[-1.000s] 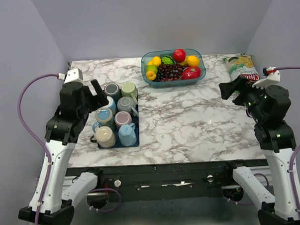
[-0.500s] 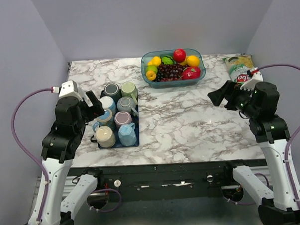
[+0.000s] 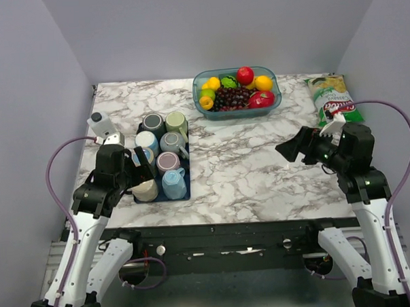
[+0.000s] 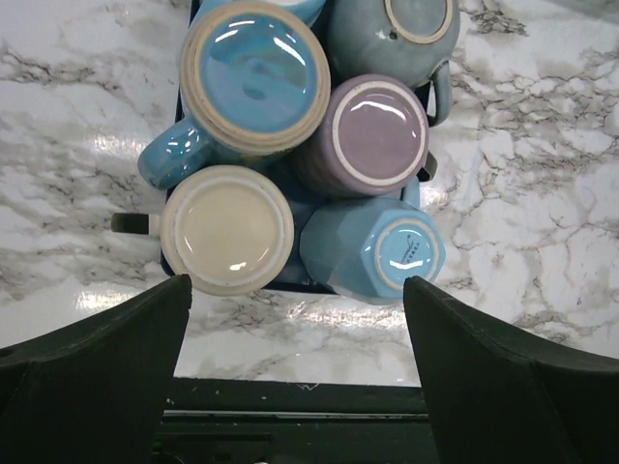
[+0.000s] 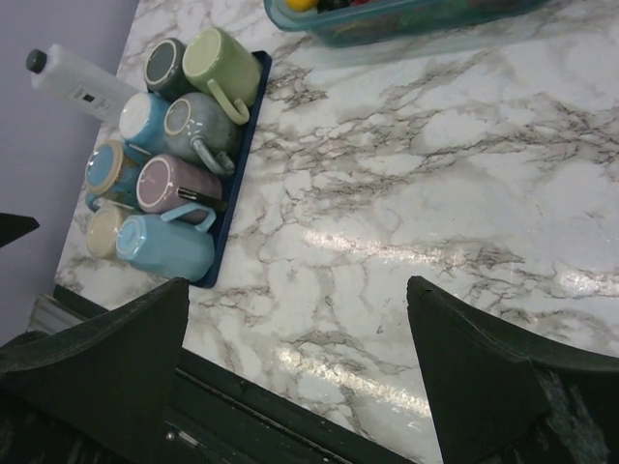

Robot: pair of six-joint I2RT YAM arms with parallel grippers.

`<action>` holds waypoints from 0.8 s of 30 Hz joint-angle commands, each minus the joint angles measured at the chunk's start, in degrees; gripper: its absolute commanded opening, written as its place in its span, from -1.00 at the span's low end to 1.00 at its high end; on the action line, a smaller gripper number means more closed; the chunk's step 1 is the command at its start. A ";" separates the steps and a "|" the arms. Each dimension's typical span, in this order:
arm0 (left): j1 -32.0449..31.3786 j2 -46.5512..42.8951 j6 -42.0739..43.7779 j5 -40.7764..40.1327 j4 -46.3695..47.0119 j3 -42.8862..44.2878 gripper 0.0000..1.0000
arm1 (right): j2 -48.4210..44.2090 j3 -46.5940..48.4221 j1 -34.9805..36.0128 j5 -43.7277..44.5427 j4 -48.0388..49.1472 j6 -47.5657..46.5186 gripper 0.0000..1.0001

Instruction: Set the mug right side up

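I should reach for the cream mug (image 3: 146, 192) with my left gripper because the mug is too far for my right gripper, take its handle (image 4: 133, 223) beyond the tray and bring the mug across.
Several mugs stand bottom up, packed on a dark blue tray (image 3: 189, 189) at the table's left. In the left wrist view a cream mug (image 4: 227, 229), a light blue faceted mug (image 4: 372, 251), a mauve mug (image 4: 372, 135) and a blue mug with a tan rim (image 4: 253, 77) show their bases. My left gripper (image 3: 134, 171) hovers over the tray's front left mugs, open (image 4: 295, 387), with nothing between its fingers. My right gripper (image 3: 290, 148) hangs open over the bare marble at the right (image 5: 300, 358), far from the mugs (image 5: 164, 246).
A clear tub of fruit (image 3: 236, 91) stands at the back centre. A snack bag (image 3: 333, 97) lies at the back right. A white bottle (image 3: 100, 124) stands just left of the tray. The table's front edge (image 4: 290, 372) runs a bit in front of my left gripper.
Both arms have dropped lower and drawn nearer the front edge. The left gripper moved from the tray's left side over its front mugs; the right gripper moved left. Both stayed open.
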 commanded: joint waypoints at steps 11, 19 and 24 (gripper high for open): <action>0.25 8.44 -15.23 -8.27 -10.47 5.57 0.98 | 7.65 -6.05 -0.30 -7.13 7.50 0.43 0.99; 7.08 11.08 -32.98 -10.22 -17.42 8.48 0.98 | 11.69 -1.05 -0.30 -7.13 6.27 3.68 0.98; 12.55 12.40 -38.88 -8.37 -16.64 4.45 0.98 | 12.49 2.04 -0.30 -4.49 3.64 3.07 0.97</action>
